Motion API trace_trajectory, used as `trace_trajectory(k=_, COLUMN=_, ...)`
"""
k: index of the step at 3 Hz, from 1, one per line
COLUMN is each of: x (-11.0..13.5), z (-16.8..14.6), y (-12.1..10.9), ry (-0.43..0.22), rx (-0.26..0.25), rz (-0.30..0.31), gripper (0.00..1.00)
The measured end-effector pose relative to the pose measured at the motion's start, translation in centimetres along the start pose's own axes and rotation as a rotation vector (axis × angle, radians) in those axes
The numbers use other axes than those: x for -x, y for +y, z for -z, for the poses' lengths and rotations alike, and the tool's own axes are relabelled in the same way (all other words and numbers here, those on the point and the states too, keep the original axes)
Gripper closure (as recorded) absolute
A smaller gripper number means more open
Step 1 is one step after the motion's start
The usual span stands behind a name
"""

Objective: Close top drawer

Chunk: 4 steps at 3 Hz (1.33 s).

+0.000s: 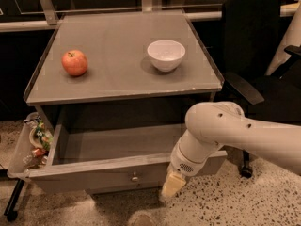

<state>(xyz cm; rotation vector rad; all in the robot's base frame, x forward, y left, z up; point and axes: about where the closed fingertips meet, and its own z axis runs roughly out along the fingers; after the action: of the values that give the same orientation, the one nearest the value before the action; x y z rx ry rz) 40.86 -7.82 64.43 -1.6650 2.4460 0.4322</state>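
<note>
I should lift my gripper and push the panel nearer to the knob [156, 172], because my gripper's fingers are low at the front panel's bottom edge [163, 185].
The top drawer [108, 168] is a wide grey wooden box pulled well out from under the cabinet top. Its inside shows bare. A small round metal knob [135, 177] sits at the centre of its front panel. My gripper [172, 185] hangs from the white arm at the right part of the drawer front, its pale tip against or just in front of the panel, right of the knob. The lower drawers are hidden below the open one.
A red apple [75, 62] and a white bowl [166, 54] sit on the cabinet top [117, 79]. A clear bin with trash [33, 142] hangs at the drawer's left. A black office chair [256, 55] stands at the right. The floor is speckled.
</note>
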Motion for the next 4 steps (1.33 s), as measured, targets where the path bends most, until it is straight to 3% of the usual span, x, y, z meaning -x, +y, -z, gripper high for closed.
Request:
trace_trajectory(k=1, x=0.0, z=0.0, y=0.0, ry=0.0, rx=0.0, rz=0.0, gripper=0.0)
trace_trajectory(k=2, x=0.0, z=0.0, y=0.0, ry=0.0, rx=0.0, rz=0.0, gripper=0.0)
trace_trajectory(k=4, x=0.0, z=0.0, y=0.0, ry=0.0, rx=0.0, rz=0.0, gripper=0.42)
